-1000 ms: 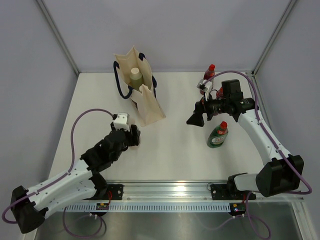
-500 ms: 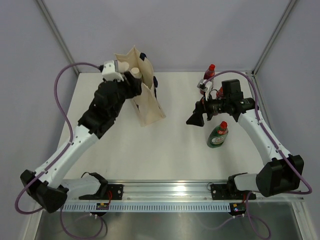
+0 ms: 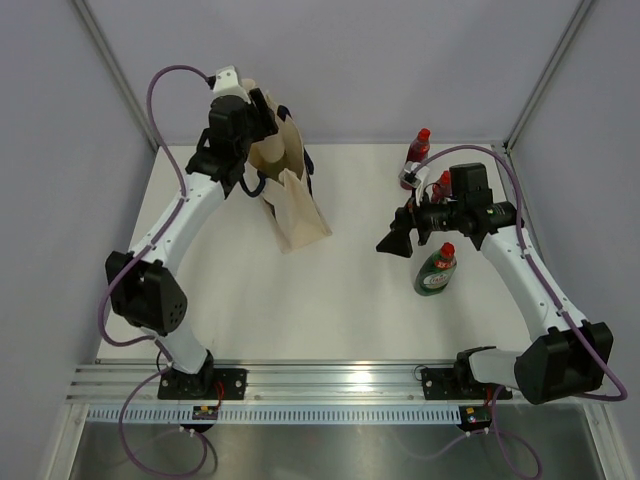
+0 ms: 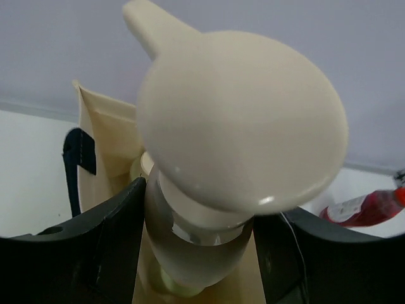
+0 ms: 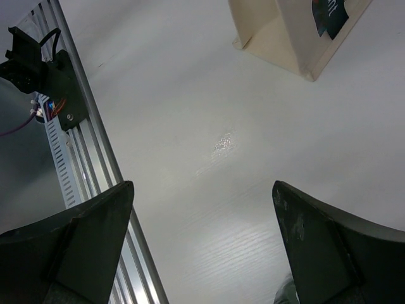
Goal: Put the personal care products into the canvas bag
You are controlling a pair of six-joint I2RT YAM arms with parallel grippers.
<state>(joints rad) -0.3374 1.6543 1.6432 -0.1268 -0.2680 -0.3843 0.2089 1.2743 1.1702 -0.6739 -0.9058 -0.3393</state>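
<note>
I should keep lowering the bottle with my left gripper, because the bottle hangs pump up over the canvas bag's opening, and let it go next to the pale green bottle.
The canvas bag stands at the back left of the table, cream with navy handles. My left gripper hangs over its open mouth, shut on a personal care bottle with a whitish pump cap; the bottle's body sits between the two black fingers. Below it, inside the bag, a pale green bottle shows partly. My right gripper hovers open and empty over bare table at the right, with the bag's base far ahead of it.
A green dish-soap bottle stands beside the right arm, with two red-capped bottles behind it near the back right corner. The aluminium rail runs along the table's near edge. Grey walls close the back and sides.
My left arm has risen from low over the near-left table and swung back to above the bag's mouth. The right arm has barely shifted.
</note>
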